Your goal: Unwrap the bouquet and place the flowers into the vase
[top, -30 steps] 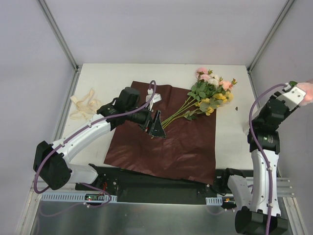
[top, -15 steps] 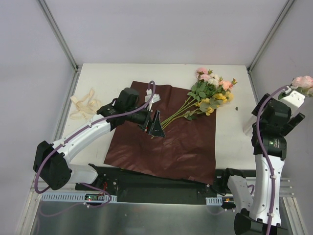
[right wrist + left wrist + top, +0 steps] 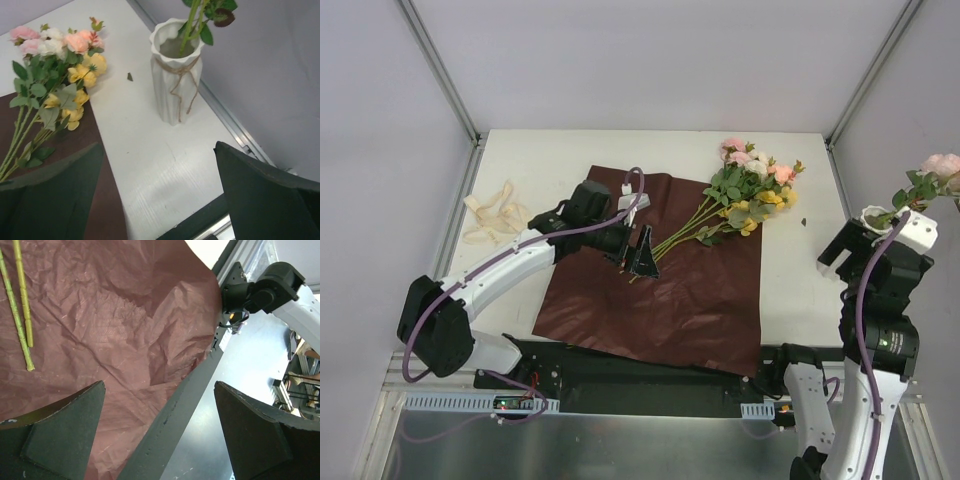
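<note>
The flowers' stems (image 3: pixel 674 242) point toward the robot's left gripper, far from the vase, so the left gripper should pick up a yellow flower by its stem for the right gripper.
The bouquet's maroon paper (image 3: pixel 660 300) lies spread flat on the table. Most of the flowers (image 3: pixel 752 188) lie loose across its far right corner, with their stems (image 3: pixel 20 315) pointing at my left gripper (image 3: pixel 635 258). That gripper hovers open over the paper (image 3: pixel 125 325) and holds nothing. At the table's right edge stands the white ribbed vase (image 3: pixel 177 70), with a pink flower (image 3: pixel 940 165) upright in it. My right gripper (image 3: pixel 160 200) is open and empty, just in front of the vase (image 3: pixel 875 213) and apart from it. The lying flowers (image 3: pixel 55 65) are to its left.
A loose cream ribbon (image 3: pixel 495 212) lies near the table's left edge. A black rail (image 3: pixel 190 405) runs along the near edge, next to the right arm's base (image 3: pixel 265 287). A small dark scrap (image 3: pixel 130 76) lies on the table between the flowers and the vase.
My right gripper has opened and let go of the pink flower, which now stands in the vase, and it has drawn back toward the near edge. The left arm has barely moved.
</note>
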`<state>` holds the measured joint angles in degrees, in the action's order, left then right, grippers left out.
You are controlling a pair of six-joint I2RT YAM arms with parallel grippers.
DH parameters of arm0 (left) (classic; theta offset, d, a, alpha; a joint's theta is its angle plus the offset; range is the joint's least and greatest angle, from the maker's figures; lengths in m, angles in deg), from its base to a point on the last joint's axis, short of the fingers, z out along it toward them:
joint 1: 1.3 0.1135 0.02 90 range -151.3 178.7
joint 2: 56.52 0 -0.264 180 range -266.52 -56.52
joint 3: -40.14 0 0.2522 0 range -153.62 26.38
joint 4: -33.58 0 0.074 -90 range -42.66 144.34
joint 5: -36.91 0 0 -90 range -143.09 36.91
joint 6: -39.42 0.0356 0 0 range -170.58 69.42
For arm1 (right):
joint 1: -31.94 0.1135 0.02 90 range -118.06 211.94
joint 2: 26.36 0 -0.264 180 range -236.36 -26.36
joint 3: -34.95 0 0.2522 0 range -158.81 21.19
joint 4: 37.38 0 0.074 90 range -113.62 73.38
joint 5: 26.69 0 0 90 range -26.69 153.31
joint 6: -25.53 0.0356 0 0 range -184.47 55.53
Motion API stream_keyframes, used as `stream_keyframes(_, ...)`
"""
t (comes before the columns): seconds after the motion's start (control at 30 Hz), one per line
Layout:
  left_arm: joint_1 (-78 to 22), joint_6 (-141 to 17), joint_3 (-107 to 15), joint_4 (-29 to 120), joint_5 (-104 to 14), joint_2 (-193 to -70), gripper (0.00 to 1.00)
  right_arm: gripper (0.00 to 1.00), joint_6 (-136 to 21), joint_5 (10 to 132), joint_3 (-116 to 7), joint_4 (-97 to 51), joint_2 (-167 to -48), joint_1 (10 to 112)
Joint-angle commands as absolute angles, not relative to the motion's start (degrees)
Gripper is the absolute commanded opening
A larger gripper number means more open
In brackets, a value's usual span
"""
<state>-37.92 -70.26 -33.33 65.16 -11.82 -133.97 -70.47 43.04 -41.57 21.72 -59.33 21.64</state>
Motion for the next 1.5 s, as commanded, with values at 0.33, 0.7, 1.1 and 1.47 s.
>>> stream_keyframes(0.33, -37.4, -68.5, -36.3, 68.0, -14.2, -139.8, 0.77, 0.97, -65.8, 89.1, -27.2, 29.3, -57.3, 25.8)
stream_keyframes(0.7, -40.0, -66.5, -47.8, 74.0, -24.2, -152.9, 0.65, 0.97, -58.8, 81.9, -22.1, 32.4, -53.2, 34.0)
stream_keyframes(1.1, -43.8, -58.5, -76.3, 86.5, -45.7, -177.7, 0.49, 0.97, -61.0, 80.4, -24.2, 33.0, -49.9, 33.9)
stream_keyframes(1.47, -45.5, -56.8, -83.4, 88.6, -47.6, -185.5, 0.31, 0.97, -61.4, 80.7, -24.3, 32.9, -49.9, 33.8)
